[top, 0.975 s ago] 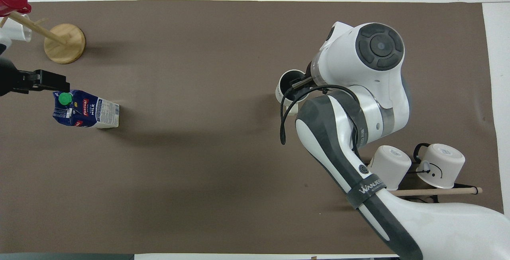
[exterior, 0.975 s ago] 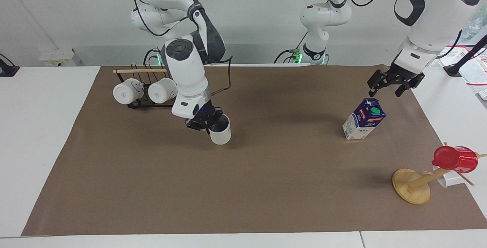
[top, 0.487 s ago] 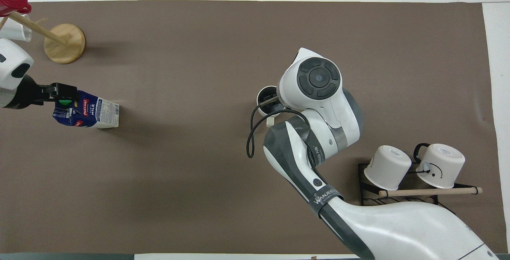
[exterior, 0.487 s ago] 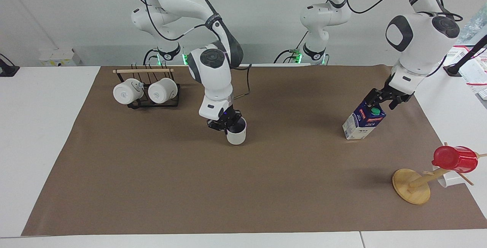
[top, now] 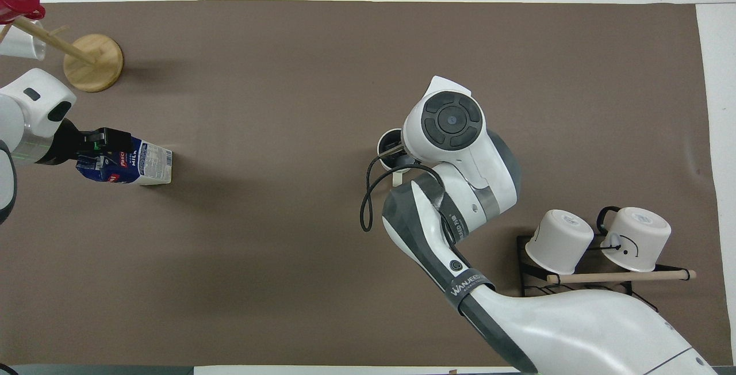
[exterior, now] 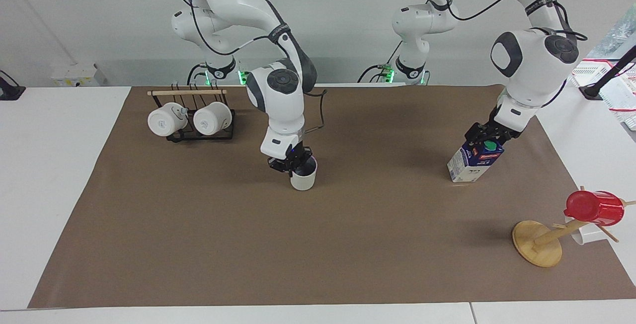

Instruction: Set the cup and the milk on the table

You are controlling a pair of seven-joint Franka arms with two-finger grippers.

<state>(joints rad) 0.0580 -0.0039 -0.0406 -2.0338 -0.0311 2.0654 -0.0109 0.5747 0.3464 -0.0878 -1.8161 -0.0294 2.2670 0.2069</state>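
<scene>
My right gripper is over the cup (exterior: pixel 303 182) and is crowding the spot (exterior: pixel 340 181) beside it, so my right gripper should open and move away before my left gripper brings the milk.
The cup (exterior: pixel 303 181) is a small off-white mug with a dark inside. It stands upright at or just above the brown sheet of the table (exterior: pixel 318 254), near the middle. My right gripper (exterior: pixel 293 164) is shut on its rim from above. In the overhead view the right wrist hides most of the cup (top: pixel 386 144). The milk (exterior: pixel 469 165) is a blue and white carton with a green cap. It stands on the sheet toward the left arm's end. My left gripper (exterior: pixel 489 137) is down around its gable top, as the overhead view (top: pixel 109 140) also shows.
A black wire rack (exterior: pixel 198 135) with two white mugs lies at the right arm's end, close to the robots. A wooden mug tree (exterior: pixel 539 244) with a red cup (exterior: pixel 596 207) stands farther from the robots than the milk.
My right gripper carried the cup toward the middle of the sheet and lowered it. My left gripper came down from above the milk onto its top. The milk has not moved.
</scene>
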